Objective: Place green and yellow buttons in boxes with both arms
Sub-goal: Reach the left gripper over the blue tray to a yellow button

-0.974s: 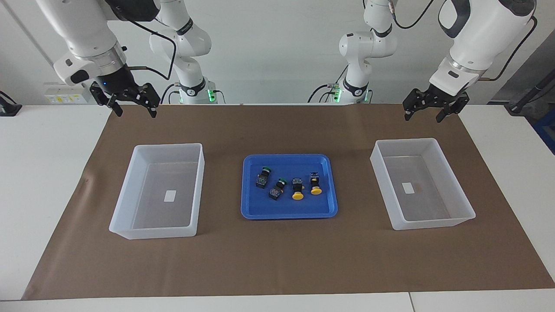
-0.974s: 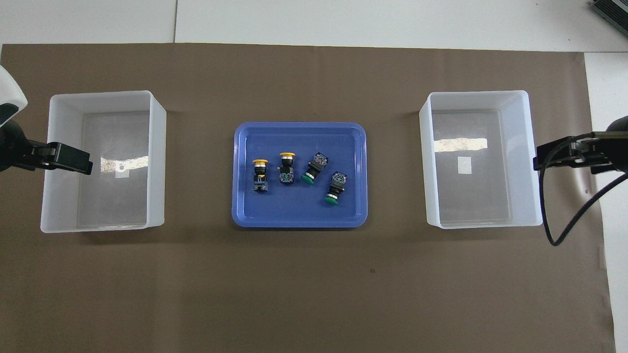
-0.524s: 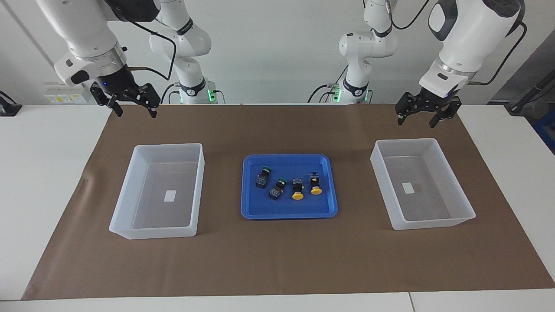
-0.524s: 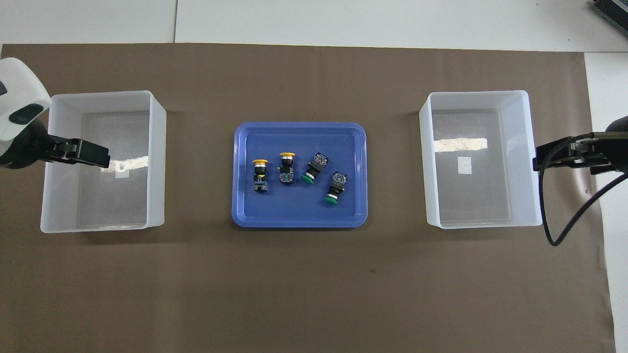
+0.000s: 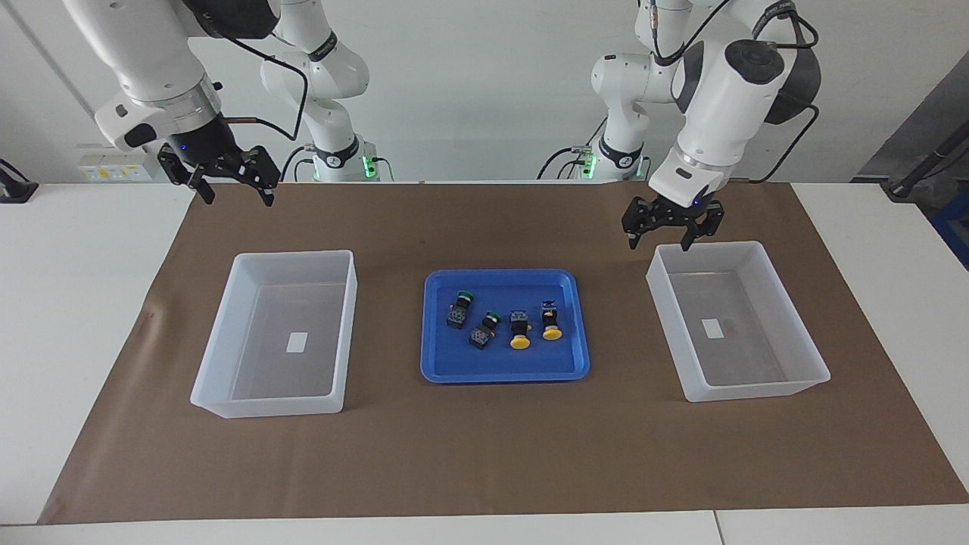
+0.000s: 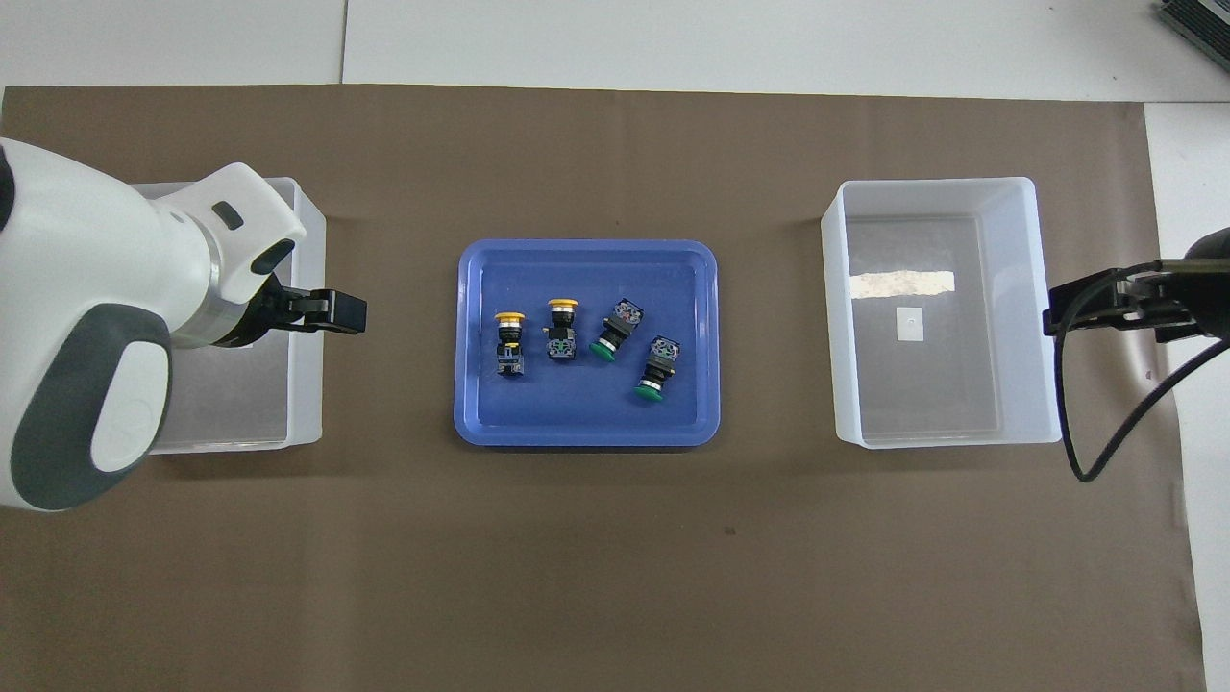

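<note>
My left gripper goes on heading for the yellow button [image 6: 509, 336] nearest to it, toward its black body [image 6: 509, 359], before my fingers close, because this button lies clear of the other yellow button.
Two green buttons [image 5: 459, 308] [image 5: 483, 330] and two yellow buttons [image 5: 519, 331] [image 5: 550, 322] lie on their sides in a shallow blue tray [image 5: 501, 370] at the table's middle; they also show in the overhead view, green [image 6: 615, 332] [image 6: 656, 367] and yellow [image 6: 508, 343] [image 6: 561, 330]. One empty box [image 5: 746, 388] [image 6: 309, 394] stands toward the left arm's end, the other [image 5: 347, 325] [image 6: 932, 384] toward the right arm's end. My left gripper [image 5: 660, 236] [image 6: 338, 312] is open and empty, raised over that box's tray-side wall. My right gripper [image 5: 233, 189] is open and empty, waiting beside its box.
A brown mat [image 5: 484, 454] covers the table under the boxes and tray. My two white arms with green-lit bases [image 5: 337, 155] [image 5: 617, 155] stand at the robots' edge. The left arm's white body [image 6: 86, 327] hides much of its box in the overhead view.
My left arm has swung from over the outer part of its box toward the middle and lower, so its gripper is now over the middle of the box's tray-side wall. The right arm, the buttons and the boxes have not moved.
</note>
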